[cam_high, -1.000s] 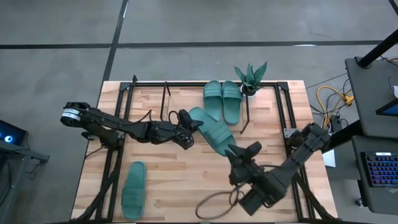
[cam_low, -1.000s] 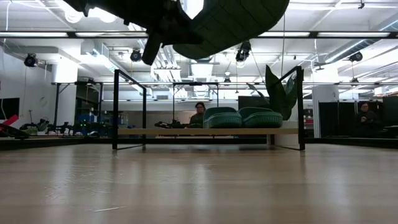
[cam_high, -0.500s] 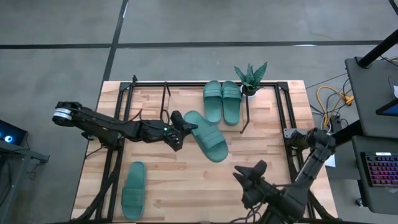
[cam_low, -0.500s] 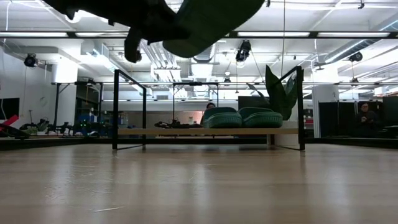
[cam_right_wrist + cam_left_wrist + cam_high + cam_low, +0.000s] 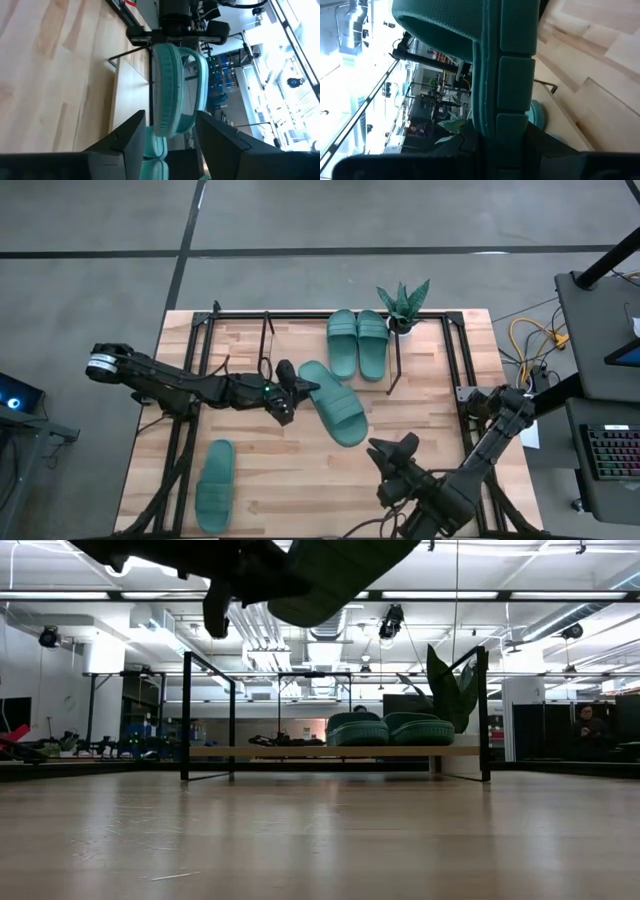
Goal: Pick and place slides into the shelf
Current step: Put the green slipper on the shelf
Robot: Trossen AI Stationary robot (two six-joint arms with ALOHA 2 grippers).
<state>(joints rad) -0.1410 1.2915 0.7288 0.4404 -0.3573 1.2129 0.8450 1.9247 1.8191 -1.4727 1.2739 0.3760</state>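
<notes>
The robot's left gripper is holding the slide by the end that has to go into the shelf first, so the right gripper should take over at the slide's near end.
My left gripper reaches in from the table's left and is shut on one teal slide, held high above the table's middle; the low view shows this slide from below. Two more slides lie side by side on the shelf board, soles down, at its right end. Another slide lies flat on the table at the near left. My right gripper is open and empty near the table's near edge, pointing at the held slide. My left gripper pinches the slide's far-left end between its two fingers, coming level from the table's left, with the fingers aslant across the slide's length. The slide is lifted clear and sticks out beyond the fingers toward the near right. The left wrist view shows its sole edge running away from the fingers.
A spiky green potted plant stands at the shelf's right end. Black frame rods run along the table's left and right sides. Bare wood lies between the loose slide and my right arm. People show in the room beyond the table.
My right gripper has drawn back from the held slide's near-right end toward the table's near edge. My left gripper has gone a little toward the table's left edge with the slide, which stays lifted clear.
</notes>
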